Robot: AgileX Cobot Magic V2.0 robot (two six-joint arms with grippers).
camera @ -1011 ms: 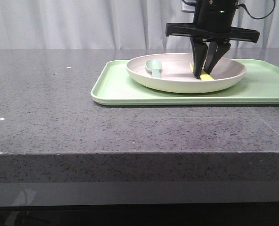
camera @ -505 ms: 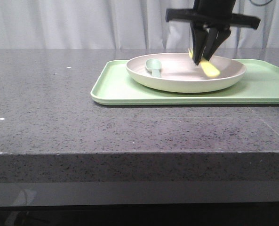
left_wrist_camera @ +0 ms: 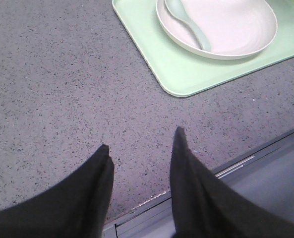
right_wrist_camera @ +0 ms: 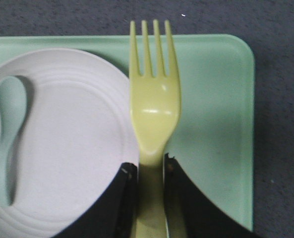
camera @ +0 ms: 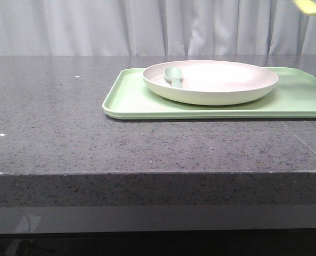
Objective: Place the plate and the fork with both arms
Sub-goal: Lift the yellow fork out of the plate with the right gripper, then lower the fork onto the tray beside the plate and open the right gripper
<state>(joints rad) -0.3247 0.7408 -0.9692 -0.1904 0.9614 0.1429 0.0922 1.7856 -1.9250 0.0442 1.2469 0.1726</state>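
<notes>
The pale yellow fork (right_wrist_camera: 155, 106) lines up with the tray's open part (camera: 301, 95) beside the plate. I should keep lowering it with my right gripper until it lies there.
The off-white plate (camera: 211, 81) sits on the light green tray (camera: 127, 101) at the right of the table; it also shows in the left wrist view (left_wrist_camera: 226, 29) and the right wrist view (right_wrist_camera: 72, 144). My right gripper (right_wrist_camera: 150, 166) is shut on the handle of the pale yellow fork (right_wrist_camera: 154, 99) and holds it high above the plate's right rim and the tray. Only a blurred yellow tip of the fork (camera: 308, 5) shows at the top of the front view. My left gripper (left_wrist_camera: 142, 144) is open and empty over bare table near the front edge, left of the tray.
A small pale green spoon (camera: 173, 76) lies in the left part of the plate, also in the left wrist view (left_wrist_camera: 186, 22) and the right wrist view (right_wrist_camera: 8, 134). The grey speckled table (camera: 51, 117) stretches left of the tray. A white curtain hangs behind.
My right gripper lifted the fork out of the plate and rose up out of the front view; only the fork's tip still shows at the top right. Plate, spoon and tray have not moved.
</notes>
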